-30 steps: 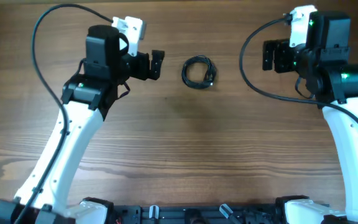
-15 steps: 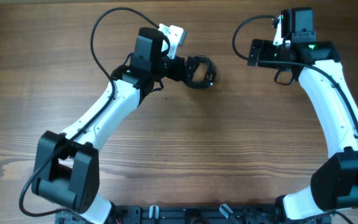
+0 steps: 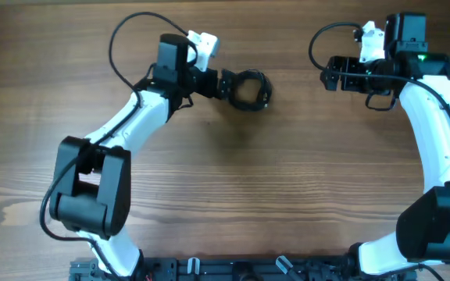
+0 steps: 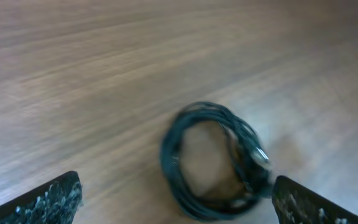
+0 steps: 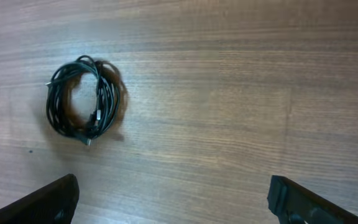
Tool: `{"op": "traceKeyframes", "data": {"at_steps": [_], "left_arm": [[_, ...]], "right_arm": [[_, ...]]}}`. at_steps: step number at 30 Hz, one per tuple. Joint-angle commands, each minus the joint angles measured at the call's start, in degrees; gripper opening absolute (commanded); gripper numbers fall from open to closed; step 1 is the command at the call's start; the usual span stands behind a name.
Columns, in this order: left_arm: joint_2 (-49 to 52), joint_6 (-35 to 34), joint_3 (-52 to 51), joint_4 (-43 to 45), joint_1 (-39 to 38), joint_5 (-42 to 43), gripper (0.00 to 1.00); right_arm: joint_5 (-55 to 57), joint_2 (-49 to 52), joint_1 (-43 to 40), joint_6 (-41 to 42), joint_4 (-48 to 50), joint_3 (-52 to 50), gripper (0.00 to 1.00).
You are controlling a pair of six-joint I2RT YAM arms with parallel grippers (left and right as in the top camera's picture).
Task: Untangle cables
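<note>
I expect the coiled black cable (image 4: 171,158) to spread into slack, separate loops when I pull on it, because thin strands of cable (image 4: 231,147) stray loose inside the coil.
A coiled black cable (image 3: 249,90) lies on the wooden table at the back centre. It also shows in the left wrist view (image 4: 211,160) and the right wrist view (image 5: 83,100). My left gripper (image 3: 226,84) is open, right at the coil's left side, with its fingertips (image 4: 53,200) spread wider than the coil. My right gripper (image 3: 328,73) is open and empty, well to the right of the coil, over bare wood.
The wooden table (image 3: 233,179) stretches bare in front of the coil. Each arm's own black cable loops above its wrist (image 3: 127,35). The arm bases stand at the front edge (image 3: 233,269).
My left gripper has moved right from about a hand's width away up to the coil's left side. My right arm mainly moved down, with little sideways movement.
</note>
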Motion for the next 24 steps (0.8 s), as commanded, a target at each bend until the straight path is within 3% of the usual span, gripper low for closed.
{"op": "traceKeyframes", "data": {"at_steps": [1,9,18,24], "left_arm": [[4.8,1.3,1.0,3.7,0.5,-0.3,1.00],[9.8,3.2,1.0,9.2,0.4,9.2,1.00],[13.1,3.2,1.0,9.2,-2.8,9.7,1.00],[14.1,3.2,1.0,10.9,-4.2,9.4,0.85]], "right_arm": [[-4.0,0.7,0.0,-1.1,-2.6,0.9,1.00],[-8.7,0.6,0.1,-1.2,-3.7,1.0,1.00],[-11.2,0.6,0.1,-1.2,-3.8,1.0,1.00],[-11.2,0.6,0.1,-1.1,-3.8,1.0,1.00]]}}
